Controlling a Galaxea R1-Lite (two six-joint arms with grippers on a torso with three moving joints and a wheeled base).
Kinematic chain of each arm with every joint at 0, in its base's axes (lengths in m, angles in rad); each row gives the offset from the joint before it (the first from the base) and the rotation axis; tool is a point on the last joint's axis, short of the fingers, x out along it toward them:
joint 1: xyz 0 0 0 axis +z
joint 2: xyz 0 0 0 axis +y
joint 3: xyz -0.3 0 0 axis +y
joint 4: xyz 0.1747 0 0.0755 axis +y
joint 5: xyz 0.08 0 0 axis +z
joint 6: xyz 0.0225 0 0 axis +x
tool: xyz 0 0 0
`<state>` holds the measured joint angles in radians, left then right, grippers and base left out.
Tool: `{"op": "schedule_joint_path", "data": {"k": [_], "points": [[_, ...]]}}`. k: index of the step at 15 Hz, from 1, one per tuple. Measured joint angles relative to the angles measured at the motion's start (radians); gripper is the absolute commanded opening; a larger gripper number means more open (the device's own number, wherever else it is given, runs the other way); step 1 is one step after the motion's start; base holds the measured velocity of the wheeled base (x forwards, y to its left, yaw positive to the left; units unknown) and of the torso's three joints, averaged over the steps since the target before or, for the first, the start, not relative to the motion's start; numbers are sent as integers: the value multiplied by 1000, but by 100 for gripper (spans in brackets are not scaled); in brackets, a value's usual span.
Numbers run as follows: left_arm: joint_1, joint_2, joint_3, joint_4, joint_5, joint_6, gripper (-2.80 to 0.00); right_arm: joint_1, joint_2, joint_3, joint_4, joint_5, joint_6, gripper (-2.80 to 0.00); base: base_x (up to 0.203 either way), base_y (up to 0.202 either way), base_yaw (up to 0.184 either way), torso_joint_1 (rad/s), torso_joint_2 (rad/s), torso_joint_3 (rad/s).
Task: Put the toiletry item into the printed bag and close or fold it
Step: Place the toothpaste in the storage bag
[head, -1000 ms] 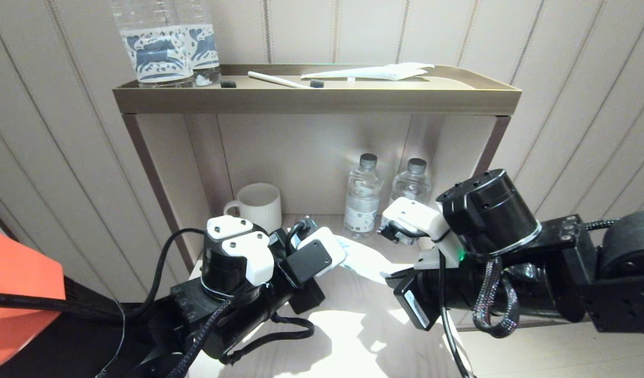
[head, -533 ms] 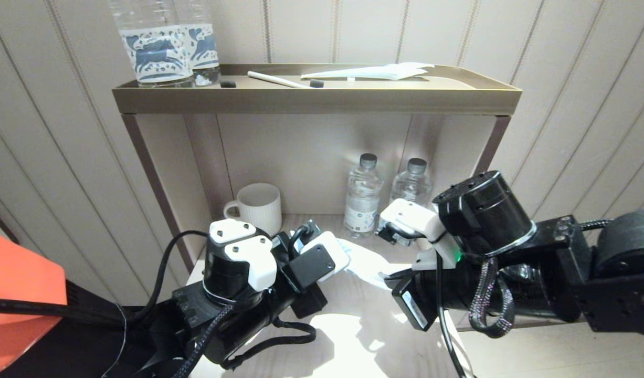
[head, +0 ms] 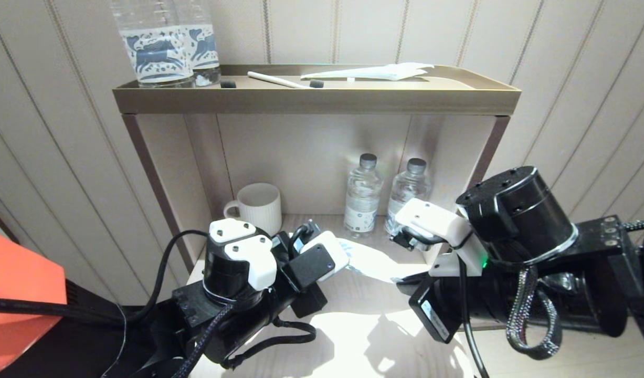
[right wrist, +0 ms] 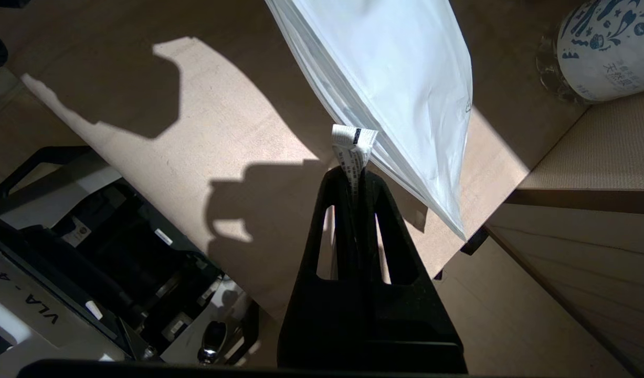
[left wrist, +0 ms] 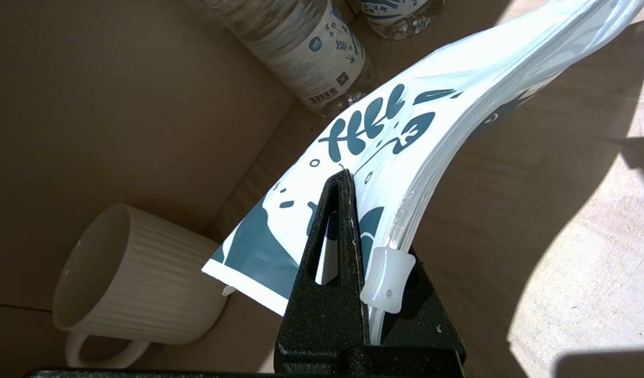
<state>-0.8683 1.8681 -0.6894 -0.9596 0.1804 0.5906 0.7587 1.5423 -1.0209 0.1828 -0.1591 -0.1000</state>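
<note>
The sachet's loose end (right wrist: 355, 136) touches the edge of the printed bag's narrow opening. My right gripper should move back, line up with the slit (right wrist: 324, 79) and go in there.
The printed bag (head: 371, 262), white with dark blue print, hangs above the lower shelf board between my two grippers. In the left wrist view my left gripper (left wrist: 371, 247) is shut on the printed bag (left wrist: 405, 121) beside its translucent zip slider (left wrist: 387, 281). My right gripper (right wrist: 355, 176) is shut on a small white sachet (right wrist: 353, 144) with fine black print. The sachet's free end stands right beside the layered edge of the bag (right wrist: 395, 79). I cannot tell whether the two touch. In the head view my left gripper (head: 338, 252) and right gripper (head: 404, 280) are mostly hidden by their wrists.
A ribbed white cup (head: 259, 206) and two small water bottles (head: 362, 194) stand at the back of the lower shelf. Shelf side walls close in on both sides. The top tray (head: 316, 98) holds two horse-label bottles (head: 159, 47), a white stick (head: 277, 80) and a wrapper (head: 379, 72).
My right arm has drawn back to the right with the sachet, and more of the bag shows between the grippers. The left arm has barely shifted.
</note>
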Motion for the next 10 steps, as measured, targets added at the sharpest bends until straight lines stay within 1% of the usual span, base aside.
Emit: {"op": "schedule_joint_path", "data": {"k": [10], "points": [[-1,8,3,0,-1,1,-280,-41,126,-31,-35,6,11,-280,0,0,0,0,0,0]]}}
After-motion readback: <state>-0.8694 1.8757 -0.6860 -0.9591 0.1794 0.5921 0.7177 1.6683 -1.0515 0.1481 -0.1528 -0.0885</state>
